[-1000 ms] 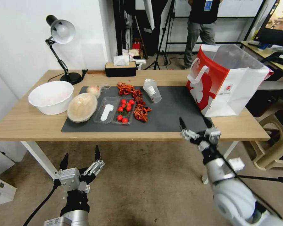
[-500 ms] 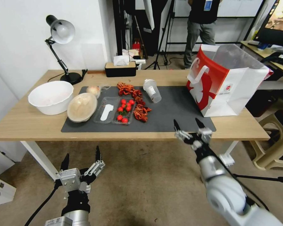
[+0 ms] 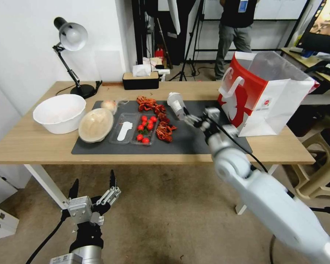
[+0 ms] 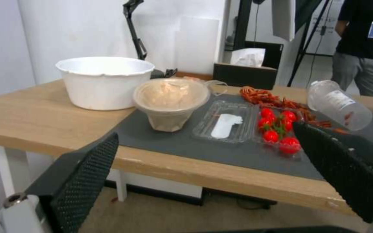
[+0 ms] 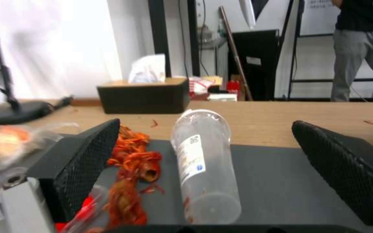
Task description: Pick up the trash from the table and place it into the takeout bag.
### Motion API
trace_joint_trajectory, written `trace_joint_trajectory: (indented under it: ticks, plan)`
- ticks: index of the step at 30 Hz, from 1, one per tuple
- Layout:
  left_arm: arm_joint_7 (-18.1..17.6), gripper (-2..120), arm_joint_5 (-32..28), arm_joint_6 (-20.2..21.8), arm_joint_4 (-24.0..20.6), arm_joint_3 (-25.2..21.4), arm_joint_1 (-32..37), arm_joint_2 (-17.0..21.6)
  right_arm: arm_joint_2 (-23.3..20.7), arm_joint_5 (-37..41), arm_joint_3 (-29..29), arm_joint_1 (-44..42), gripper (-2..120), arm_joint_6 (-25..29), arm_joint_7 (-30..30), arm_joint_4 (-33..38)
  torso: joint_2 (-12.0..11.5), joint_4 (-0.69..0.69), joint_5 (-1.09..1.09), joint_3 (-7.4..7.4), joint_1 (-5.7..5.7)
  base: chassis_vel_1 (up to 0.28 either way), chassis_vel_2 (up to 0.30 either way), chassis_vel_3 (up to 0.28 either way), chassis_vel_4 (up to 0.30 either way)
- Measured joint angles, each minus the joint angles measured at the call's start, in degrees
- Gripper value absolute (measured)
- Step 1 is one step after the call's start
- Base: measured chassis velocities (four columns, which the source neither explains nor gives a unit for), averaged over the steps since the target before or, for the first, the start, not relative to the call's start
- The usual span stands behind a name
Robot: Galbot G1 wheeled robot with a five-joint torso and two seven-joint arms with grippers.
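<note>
I expect the clear plastic cup [image 3: 176,106] to cave in between my right gripper's fingers when I lift it, since its see-through walls show an empty inside.
The clear plastic cup [image 3: 176,104] lies on its side on the dark mat of the table [image 3: 33,143]. My right gripper [image 3: 198,116] hovers just in front of it, open; the cup [image 5: 204,161] lies on the mat between the two spread fingers [image 5: 87,155], untouched. A round beige lidded bowl [image 3: 95,124] and a small pale bagged lump [image 3: 109,105] sit at the mat's left end. The takeout bag [image 3: 271,102] stands open at the right end. My left gripper [image 3: 93,185] hangs open in front of the table's front edge, facing the beige bowl [image 4: 171,100].
Red crayfish shells [image 3: 154,106] and a clear tray with cherry tomatoes [image 3: 145,128] lie left of the cup. A white bowl [image 3: 59,113], a desk lamp [image 3: 71,36] and a black tissue box [image 3: 140,80] stand at the left and back. A person stands behind.
My right arm has reached forward over the mat to the clear cup. The left arm has not moved.
</note>
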Motion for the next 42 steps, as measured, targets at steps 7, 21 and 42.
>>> trace_joint_trajectory:
  ticks: [7, 21, 42]
  plan:
    - [0.1, 100, 0.2, -0.1, 0.0, -0.2, 0.6, 0.0, 5.1, 2.6, -3.1, 9.7, 100, -8.4, 0.6, -11.0, 0.0, 0.01, 0.01, 0.00, 0.00, 0.000, 0.000, 0.000, 0.000]
    - [0.5, 100, 1.3, -0.2, 0.2, -0.2, 0.8, 0.0, 10.3, 7.7, -3.6, 18.0, 100, -17.3, -0.6, -22.8, 0.0, 0.00, 0.00, 0.00, 0.01, 0.000, 0.000, 0.000, 0.000]
    - [0.2, 100, 0.9, 0.1, -0.2, -0.7, 0.7, 0.0, 14.2, 5.9, -1.8, 18.9, 85, -24.6, -4.1, -28.6, 0.0, 0.01, 0.01, -0.01, -0.01, 0.000, 0.000, 0.000, 0.000]
